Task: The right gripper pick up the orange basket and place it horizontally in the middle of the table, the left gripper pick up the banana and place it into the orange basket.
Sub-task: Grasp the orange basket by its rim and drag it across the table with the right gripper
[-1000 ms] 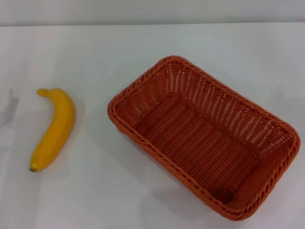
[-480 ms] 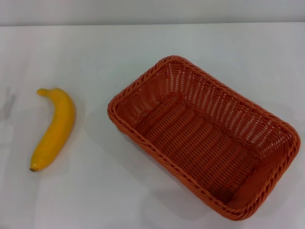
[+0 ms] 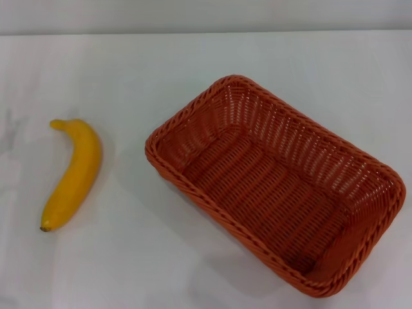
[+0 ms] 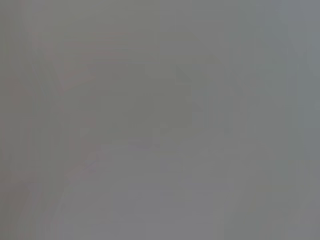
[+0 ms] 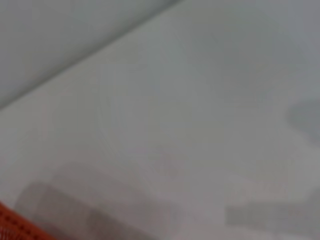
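Observation:
Open table [image 3: 394,264] is next to the orange basket's short rim far from the banana [image 3: 384,224], so my right gripper should go on there until its fingers are on both sides of that rim.
The orange basket [image 3: 277,183] lies on the white table [image 3: 129,71], at centre-right of the head view, turned diagonally and with nothing in it. A corner of the orange basket [image 5: 12,225] shows in the right wrist view. The banana [image 3: 72,174] lies on the table left of the basket, well apart from it, dark tip toward the near side. Neither gripper shows in any view. The left wrist view holds only a grey blur.
The table's far edge [image 3: 206,32] meets a pale wall at the back. Bare white tabletop lies between the banana and the basket and behind both.
A faint shadow at the table's left edge has faded and shifted. The banana and the basket have not moved.

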`<move>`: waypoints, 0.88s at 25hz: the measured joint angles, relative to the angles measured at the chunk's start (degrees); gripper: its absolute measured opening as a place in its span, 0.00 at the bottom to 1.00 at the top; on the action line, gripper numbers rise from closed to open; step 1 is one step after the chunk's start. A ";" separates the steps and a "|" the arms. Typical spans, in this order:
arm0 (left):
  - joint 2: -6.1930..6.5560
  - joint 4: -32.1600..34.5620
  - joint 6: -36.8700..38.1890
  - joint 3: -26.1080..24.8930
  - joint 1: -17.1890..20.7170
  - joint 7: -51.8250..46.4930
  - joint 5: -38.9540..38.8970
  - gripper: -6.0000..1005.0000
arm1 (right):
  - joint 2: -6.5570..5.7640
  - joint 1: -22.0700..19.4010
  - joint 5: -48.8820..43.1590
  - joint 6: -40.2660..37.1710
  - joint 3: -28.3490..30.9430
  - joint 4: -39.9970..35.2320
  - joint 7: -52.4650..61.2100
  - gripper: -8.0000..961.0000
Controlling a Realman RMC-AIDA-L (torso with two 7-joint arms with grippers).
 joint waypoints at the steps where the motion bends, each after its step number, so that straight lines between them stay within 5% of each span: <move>1: 0.01 -0.09 -0.02 0.00 -0.11 0.06 -0.02 0.89 | -0.01 -0.10 0.18 0.49 -1.11 -0.02 1.27 0.85; 22: 0.01 -1.47 0.21 0.00 -1.05 -0.39 -1.38 0.89 | 0.16 1.84 4.23 0.90 -19.43 1.89 15.93 0.83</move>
